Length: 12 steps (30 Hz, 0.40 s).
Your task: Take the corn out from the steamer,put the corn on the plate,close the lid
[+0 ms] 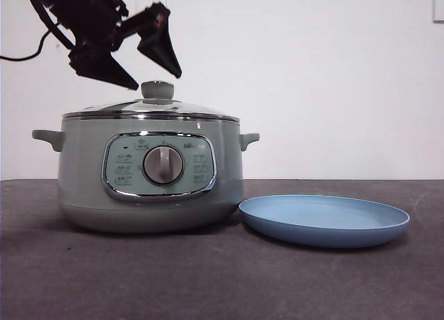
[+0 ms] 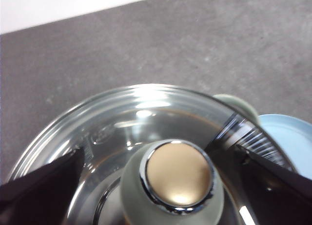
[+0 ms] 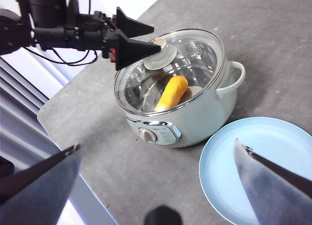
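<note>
I expect the glass lid (image 1: 123,107) to come up whole and free when I lift its knob, because the plain round rim (image 1: 201,116) just rests on the steamer's top edge.
The steamer (image 1: 149,167) stands at the left with the glass lid (image 1: 149,110) on it. My left gripper (image 1: 157,79) is open just above the lid's pale green knob (image 1: 157,91), one jaw on each side and not touching it; the left wrist view shows the knob (image 2: 178,178) between the jaws. The corn (image 3: 171,93) lies inside the steamer (image 3: 195,112), seen through the lid (image 3: 195,54). The light-blue plate (image 1: 324,219) lies empty to the right of the steamer. My right gripper (image 3: 157,144) is open and empty, high above the table.
The dark grey table (image 1: 222,278) ends at an edge beside the steamer (image 3: 63,132) in the right wrist view. A white wall (image 1: 312,70) stands behind. The steamer's side handle (image 1: 248,138) points toward the plate (image 3: 258,166).
</note>
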Available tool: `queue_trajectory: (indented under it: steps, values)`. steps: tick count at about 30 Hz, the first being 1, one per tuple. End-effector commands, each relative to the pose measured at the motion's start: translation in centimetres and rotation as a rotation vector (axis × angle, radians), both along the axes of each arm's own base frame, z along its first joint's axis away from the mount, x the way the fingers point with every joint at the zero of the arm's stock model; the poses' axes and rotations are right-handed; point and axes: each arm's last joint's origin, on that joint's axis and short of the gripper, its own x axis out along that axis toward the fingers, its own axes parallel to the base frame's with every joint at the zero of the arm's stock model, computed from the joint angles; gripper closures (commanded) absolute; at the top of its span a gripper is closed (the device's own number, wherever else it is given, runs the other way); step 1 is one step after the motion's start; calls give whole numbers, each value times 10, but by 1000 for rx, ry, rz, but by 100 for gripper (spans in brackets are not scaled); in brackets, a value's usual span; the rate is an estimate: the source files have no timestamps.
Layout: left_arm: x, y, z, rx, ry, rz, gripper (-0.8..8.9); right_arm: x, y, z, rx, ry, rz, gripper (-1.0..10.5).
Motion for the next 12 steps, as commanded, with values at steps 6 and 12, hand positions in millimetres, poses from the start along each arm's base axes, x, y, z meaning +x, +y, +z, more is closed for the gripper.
queue_trajectory:
  steps: [6, 12]
  values:
    - [5, -10, -14, 38, 23, -1, 281, 0, 0, 1, -4, -11, 3, 379]
    - [4, -14, -19, 68, 45, 28, 457, 0, 0, 1, -5, -11, 2, 379]
